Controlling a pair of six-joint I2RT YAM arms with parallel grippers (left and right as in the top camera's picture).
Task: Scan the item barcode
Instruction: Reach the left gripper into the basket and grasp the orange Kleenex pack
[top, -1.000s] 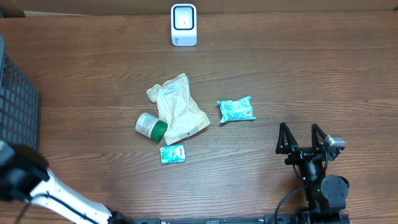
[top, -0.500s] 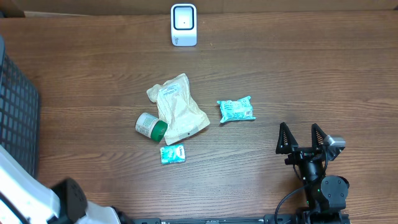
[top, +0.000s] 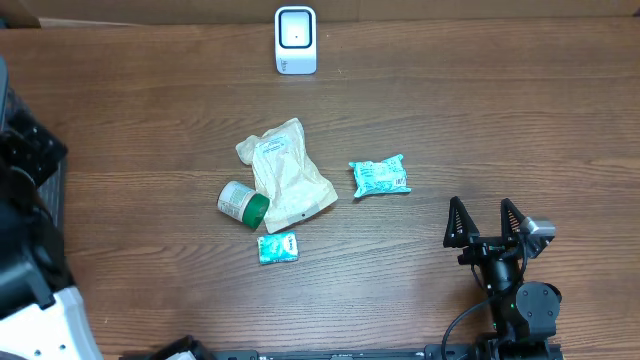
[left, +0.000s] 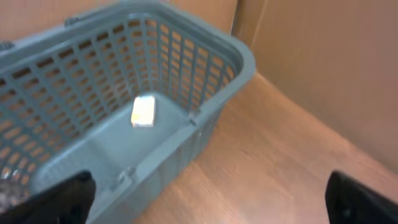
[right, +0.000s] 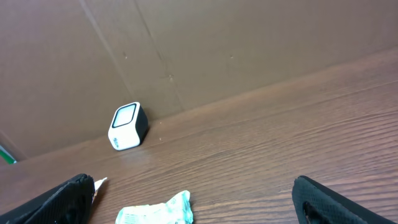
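I keep reaching in with my left gripper, its fingers open, until they are on both sides of the packet (left: 143, 111) and close, because the small pale packet lies uncovered on the basket's bottom (left: 118, 147).
The white barcode scanner (top: 295, 40) stands at the table's far edge, also visible in the right wrist view (right: 127, 126). Mid-table lie a beige pouch (top: 285, 175), a green-capped jar (top: 243, 204), a small teal packet (top: 277, 247) and a larger teal packet (top: 379, 177) (right: 155, 213). My right gripper (top: 487, 222) (right: 199, 208) rests open near the front right, empty, a short way from the larger packet. My left gripper (left: 208, 208) hangs open and empty over the rim of a grey-blue basket (left: 205, 56) that holds a small pale packet (left: 143, 112).
The left arm (top: 25, 260) fills the overhead view's left edge and hides most of the basket there. A brown cardboard wall (right: 249, 43) runs behind the scanner. Bare wooden tabletop (top: 480, 110) stretches between the items and the right arm.
The left arm swung up from the bottom-left corner to over the basket, and its jaws spread wider. The right arm and the table items stayed still.
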